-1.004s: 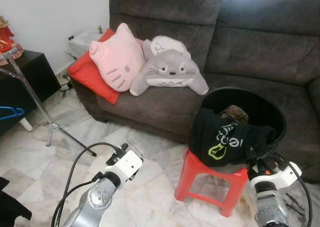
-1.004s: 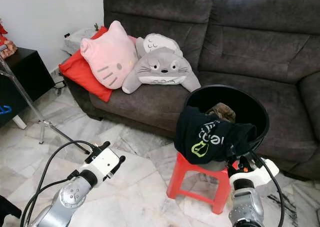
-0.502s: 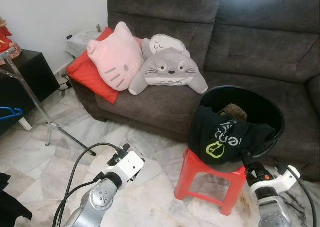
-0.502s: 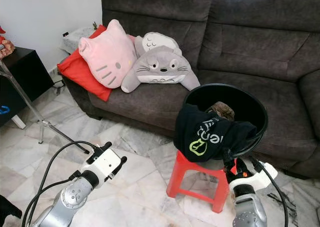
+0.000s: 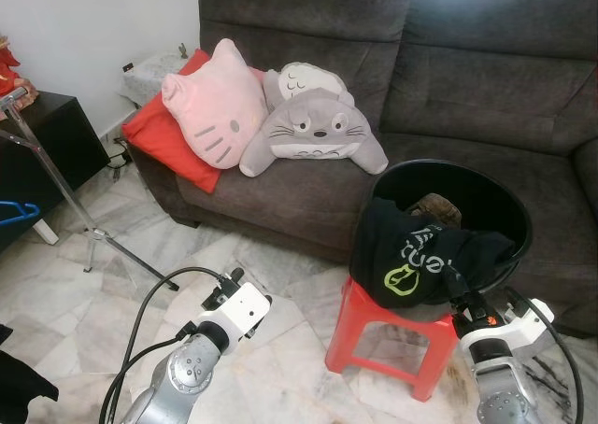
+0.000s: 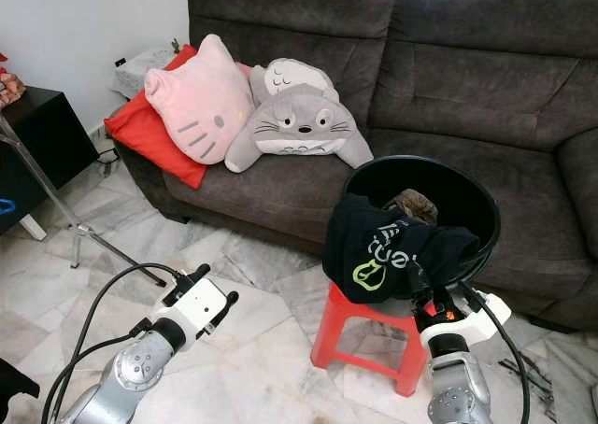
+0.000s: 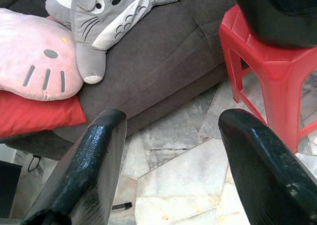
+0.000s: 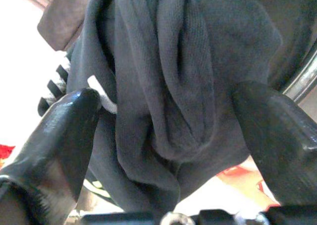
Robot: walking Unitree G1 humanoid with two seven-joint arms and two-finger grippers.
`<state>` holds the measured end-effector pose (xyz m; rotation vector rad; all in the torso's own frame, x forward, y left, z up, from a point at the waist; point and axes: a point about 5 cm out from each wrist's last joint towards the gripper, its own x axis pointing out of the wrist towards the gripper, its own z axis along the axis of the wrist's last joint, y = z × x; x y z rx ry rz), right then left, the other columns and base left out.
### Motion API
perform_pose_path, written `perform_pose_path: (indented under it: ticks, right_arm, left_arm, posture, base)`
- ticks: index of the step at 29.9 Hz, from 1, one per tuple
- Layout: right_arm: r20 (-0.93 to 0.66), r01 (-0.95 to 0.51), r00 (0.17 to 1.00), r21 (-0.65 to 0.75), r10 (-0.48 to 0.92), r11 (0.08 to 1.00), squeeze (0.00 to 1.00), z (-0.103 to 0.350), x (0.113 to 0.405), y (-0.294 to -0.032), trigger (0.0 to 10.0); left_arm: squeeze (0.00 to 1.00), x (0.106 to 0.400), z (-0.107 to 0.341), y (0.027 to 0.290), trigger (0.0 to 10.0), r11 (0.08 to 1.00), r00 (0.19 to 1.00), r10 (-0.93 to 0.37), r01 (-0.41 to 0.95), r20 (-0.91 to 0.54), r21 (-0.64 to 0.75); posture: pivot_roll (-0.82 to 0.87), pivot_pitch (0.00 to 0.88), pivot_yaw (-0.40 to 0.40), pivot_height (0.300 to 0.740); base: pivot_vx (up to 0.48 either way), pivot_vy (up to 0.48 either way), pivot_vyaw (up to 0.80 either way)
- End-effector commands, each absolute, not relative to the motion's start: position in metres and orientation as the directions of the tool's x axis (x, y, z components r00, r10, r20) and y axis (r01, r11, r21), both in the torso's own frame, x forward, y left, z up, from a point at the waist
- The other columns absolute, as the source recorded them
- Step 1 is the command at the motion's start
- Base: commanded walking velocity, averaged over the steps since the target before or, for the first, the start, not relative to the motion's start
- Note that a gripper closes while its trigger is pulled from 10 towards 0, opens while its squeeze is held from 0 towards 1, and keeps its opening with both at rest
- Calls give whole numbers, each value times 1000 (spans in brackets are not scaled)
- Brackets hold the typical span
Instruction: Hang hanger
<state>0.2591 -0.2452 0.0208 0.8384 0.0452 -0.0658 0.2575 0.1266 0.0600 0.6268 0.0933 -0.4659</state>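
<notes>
The black shirt hangs in loose folds over the basket's rim. I expect it to fold over itself and hide the green logo when I carry it.
A blue hanger shows at the far left edge, beside a silver stand's slanted pole. A black shirt with a green logo is draped over the rim of a black basket on a red stool. My right gripper is just under the shirt's hanging edge, open, with a fold of the dark cloth between its fingers. My left gripper hovers low over the marble floor, open and holding nothing, pointing toward the sofa and stool.
A dark brown sofa spans the back, with a pink cat pillow, a grey plush and a red cushion. A black cabinet stands at the left. The stand's legs spread over the floor.
My right gripper has tilted up and moved in under the black shirt's hem. The view has shifted slightly. The left arm has barely moved.
</notes>
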Motion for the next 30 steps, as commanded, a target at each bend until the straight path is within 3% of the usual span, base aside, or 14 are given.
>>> perform_pose_path:
  ticks: [1,14,30]
  right_arm:
    - [-57,68,998,746,-39,662,0,24,261,-242,0]
    - [32,-28,999,769,5,638,0,43,264,-218,0]
    - [111,-90,994,756,7,649,0,69,267,-224,0]
  left_arm:
    - [0,256,57,126,10000,694,887,-397,457,-234,556]
    - [0,256,56,126,10000,694,886,-398,461,-238,554]
    - [0,256,54,125,10000,696,885,-398,463,-242,549]
  posture:
    - [-35,0,21,740]
    - [-37,0,15,740]
    - [-41,0,15,740]
  base:
    - [0,0,0]
    - [0,0,0]
    - [0,0,0]
